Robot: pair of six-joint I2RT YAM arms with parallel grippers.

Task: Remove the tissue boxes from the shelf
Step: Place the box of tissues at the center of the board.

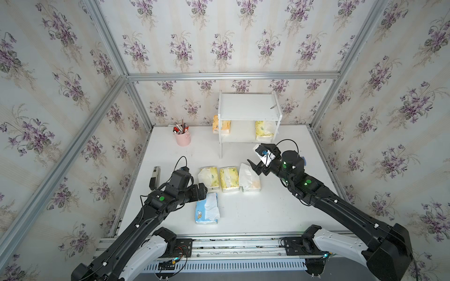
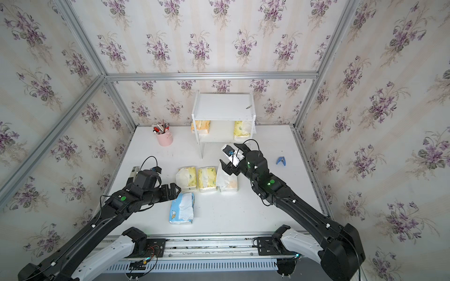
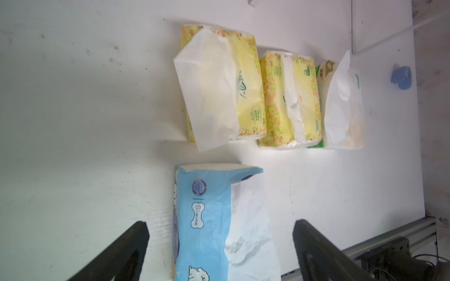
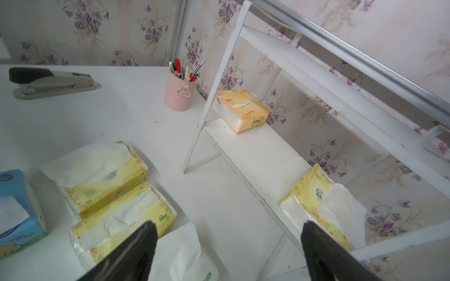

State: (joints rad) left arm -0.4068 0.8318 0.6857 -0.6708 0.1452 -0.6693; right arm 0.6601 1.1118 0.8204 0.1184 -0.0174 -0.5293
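Next, my right gripper takes the box's inner end (image 1: 228, 126) and pulls it clear through the open middle, because the orange tissue box sticks out past the shelf's front post (image 1: 220, 124).
The white shelf (image 1: 248, 106) stands at the back of the table. Its lower board holds an orange tissue box (image 1: 221, 124) on the left and a yellow-and-white one (image 1: 264, 131) on the right. Two yellow-and-white boxes (image 1: 209, 178) (image 1: 229, 179) and a white one with a green mark (image 1: 249, 178) lie in a row on the table. A light blue box (image 1: 207, 208) lies nearer. My left gripper (image 1: 202, 192) is open over the blue box (image 3: 207, 194), fingers clear of its sides. My right gripper (image 1: 255, 152) hangs open and empty before the shelf (image 4: 267, 155).
A pink pen cup (image 1: 182, 138) stands left of the shelf. A stapler (image 1: 154, 177) lies by the table's left edge behind my left arm. A small blue clip (image 2: 281, 160) lies to the right. Aluminium frame posts and papered walls close in three sides.
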